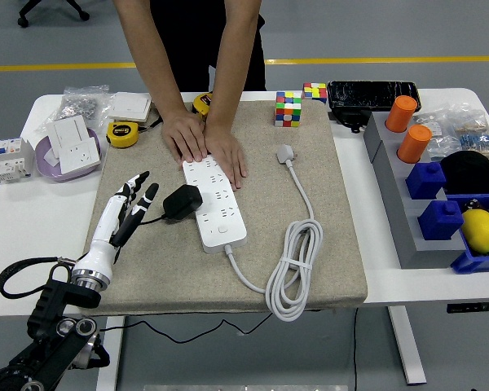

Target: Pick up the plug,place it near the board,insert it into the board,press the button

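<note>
I expect the plug to come loose as I lift it, since most of the black plug (182, 202) is lying beyond the white power strip's edge (199, 218).
A white power strip (218, 205) lies lengthwise on the beige mat (326, 220). A black plug (182, 201) rests against its left side, with a thin black cord trailing off to the left. Whether its pins are in a socket I cannot tell. My left hand (135, 194), white with black fingertips, hovers just left of the plug, open with its fingers spread and holding nothing. A person at the far side presses both hands (204, 142) flat on the strip's far end. The strip's own white plug (286, 152) lies on the mat to the right.
The strip's white cable lies coiled (293, 269) at the mat's near right. Two tape measures (122, 133), a purple bowl (42, 159) with a white socket, and cubes (288, 107) sit along the back. Grey and blue bins (440, 204) with blocks stand at the right.
</note>
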`<state>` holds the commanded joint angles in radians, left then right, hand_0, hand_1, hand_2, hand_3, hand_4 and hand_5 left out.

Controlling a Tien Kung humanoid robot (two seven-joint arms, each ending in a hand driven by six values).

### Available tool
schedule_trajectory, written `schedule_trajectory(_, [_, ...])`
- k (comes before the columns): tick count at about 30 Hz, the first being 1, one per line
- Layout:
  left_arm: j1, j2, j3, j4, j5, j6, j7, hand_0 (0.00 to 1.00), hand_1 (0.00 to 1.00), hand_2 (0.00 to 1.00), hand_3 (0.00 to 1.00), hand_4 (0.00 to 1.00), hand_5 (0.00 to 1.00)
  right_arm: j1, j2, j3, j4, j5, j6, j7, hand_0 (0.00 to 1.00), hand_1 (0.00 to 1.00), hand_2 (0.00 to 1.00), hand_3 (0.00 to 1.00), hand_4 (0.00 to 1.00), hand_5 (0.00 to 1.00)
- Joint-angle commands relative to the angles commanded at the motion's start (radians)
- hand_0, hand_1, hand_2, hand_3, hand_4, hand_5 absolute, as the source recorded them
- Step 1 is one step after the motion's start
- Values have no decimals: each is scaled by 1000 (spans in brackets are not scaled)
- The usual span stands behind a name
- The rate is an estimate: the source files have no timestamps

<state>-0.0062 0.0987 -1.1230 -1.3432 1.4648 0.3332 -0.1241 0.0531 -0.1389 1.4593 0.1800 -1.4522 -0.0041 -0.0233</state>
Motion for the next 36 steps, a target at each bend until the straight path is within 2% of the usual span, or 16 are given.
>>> schedule_trajectory(6, [-6, 1, 44, 11, 28, -11, 12, 990, 998, 974, 927, 998, 998, 0, 3, -2, 0, 5, -1, 3, 998, 934, 855, 850, 998, 998])
schedule_trajectory(15, [-19, 1, 62, 21, 33, -30, 15, 984, 998, 954, 919, 998, 998, 0, 3, 5, 0, 3, 0, 2, 998, 934, 856, 850, 998, 998])
schedule_trajectory(26, [-56, -7, 81, 25, 139, -46, 53, 981, 998, 958, 920, 998, 998, 2, 3, 2, 0, 10, -1, 3, 998, 927, 853, 849, 998, 998])
schedule_trajectory(36, [-72, -6, 107, 30, 189, -55, 75, 982, 998, 955, 918, 998, 998, 1, 0, 5, 0, 3, -1, 1, 998, 926, 850, 846, 998, 998])
